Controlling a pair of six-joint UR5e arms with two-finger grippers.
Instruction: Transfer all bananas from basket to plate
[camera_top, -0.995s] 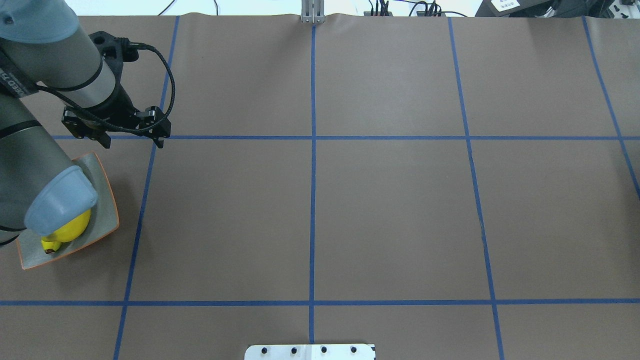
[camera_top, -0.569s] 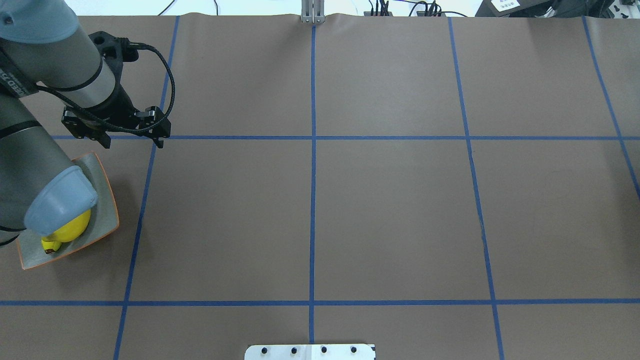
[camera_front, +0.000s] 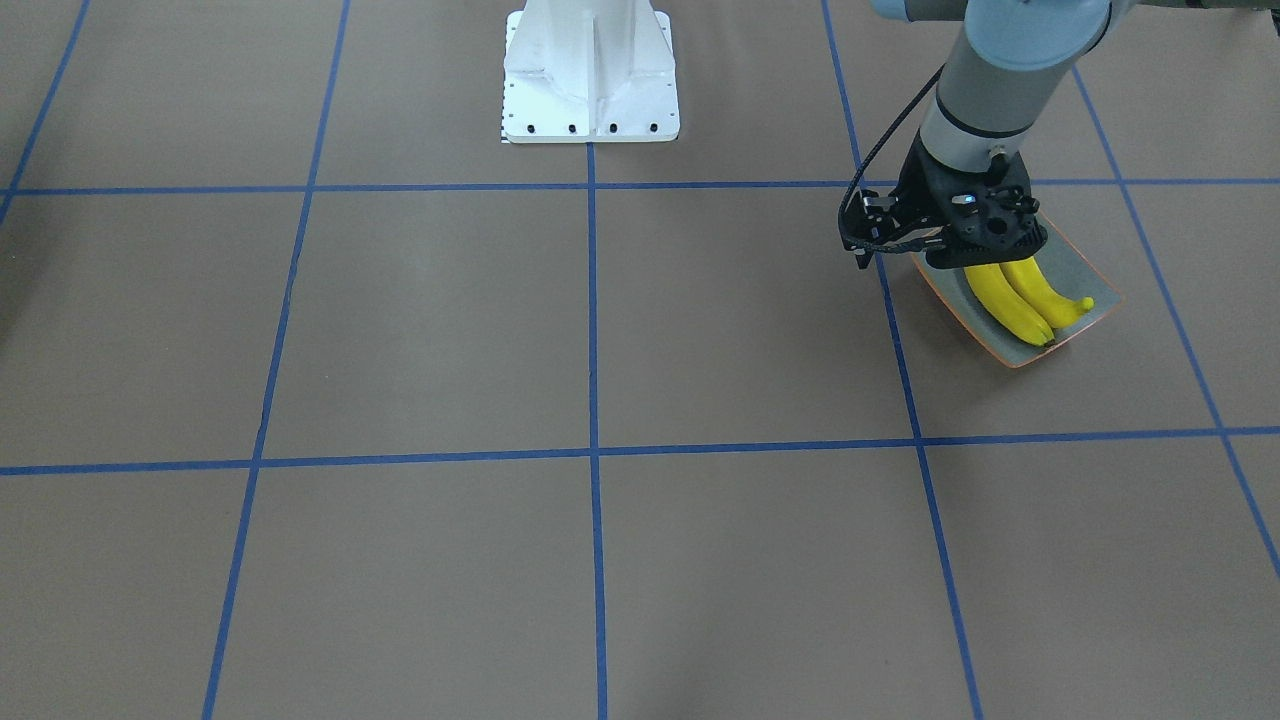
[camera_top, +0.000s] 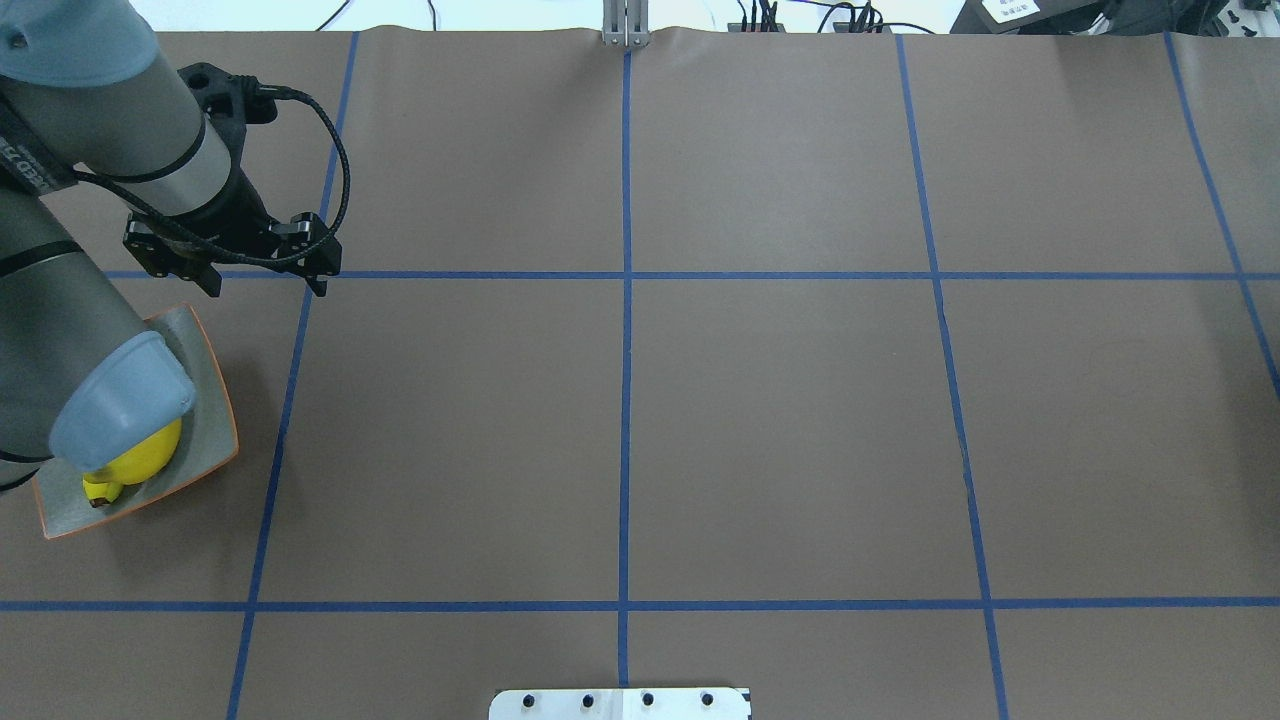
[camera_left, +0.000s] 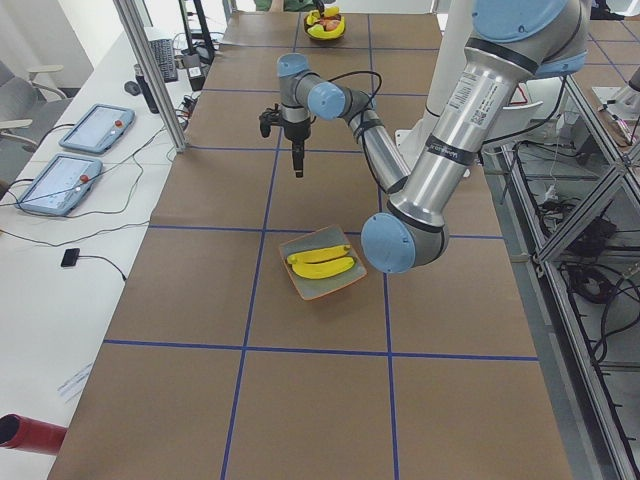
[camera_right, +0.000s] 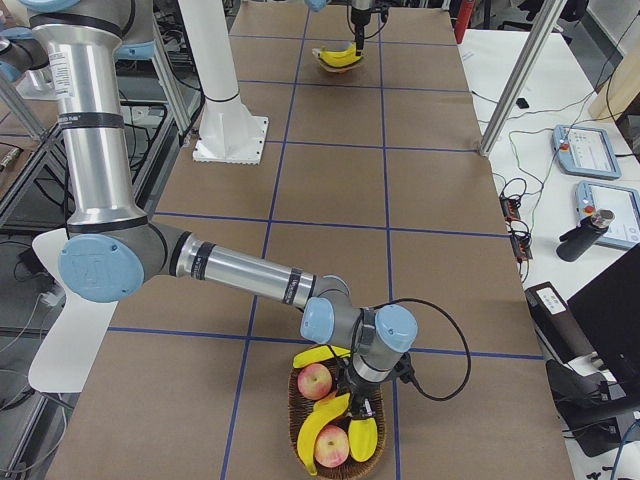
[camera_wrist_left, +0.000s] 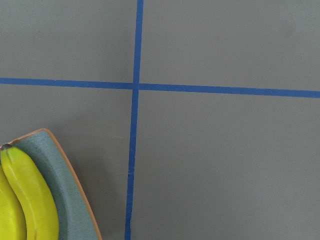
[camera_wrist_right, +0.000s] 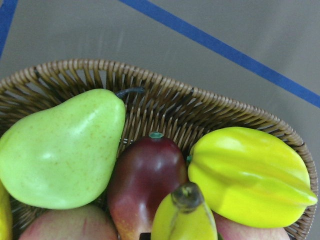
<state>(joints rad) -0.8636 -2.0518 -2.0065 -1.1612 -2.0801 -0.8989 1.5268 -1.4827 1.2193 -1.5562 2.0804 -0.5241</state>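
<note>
My right gripper is holding a banana, and the plate lies far from the basket, next to my left gripper. So my right gripper should bring the banana to mid-table (camera_front: 576, 300) and hand it over.
Two bananas (camera_front: 1010, 300) lie side by side on the grey-green plate (camera_front: 1085, 270); they also show in the exterior left view (camera_left: 322, 262) and the left wrist view (camera_wrist_left: 30, 195). My left gripper (camera_front: 948, 255) hangs above the table at the plate's end and holds nothing I can see; its fingers are open. My right gripper (camera_right: 352, 398) is down inside the wicker basket (camera_right: 293, 402), right over a banana (camera_right: 322, 420). Another banana (camera_right: 320, 355) lies at the basket's rim. A banana tip (camera_wrist_right: 186, 212) fills the bottom of the right wrist view. I cannot tell whether my right gripper is open or shut.
The basket also holds a green pear (camera_wrist_right: 60, 150), a dark red fruit (camera_wrist_right: 145, 175), a yellow starfruit (camera_wrist_right: 250, 175) and apples (camera_right: 316, 380). The robot's white base (camera_front: 590, 80) stands mid-table at the robot's side. Blue tape lines cross the brown table cover.
</note>
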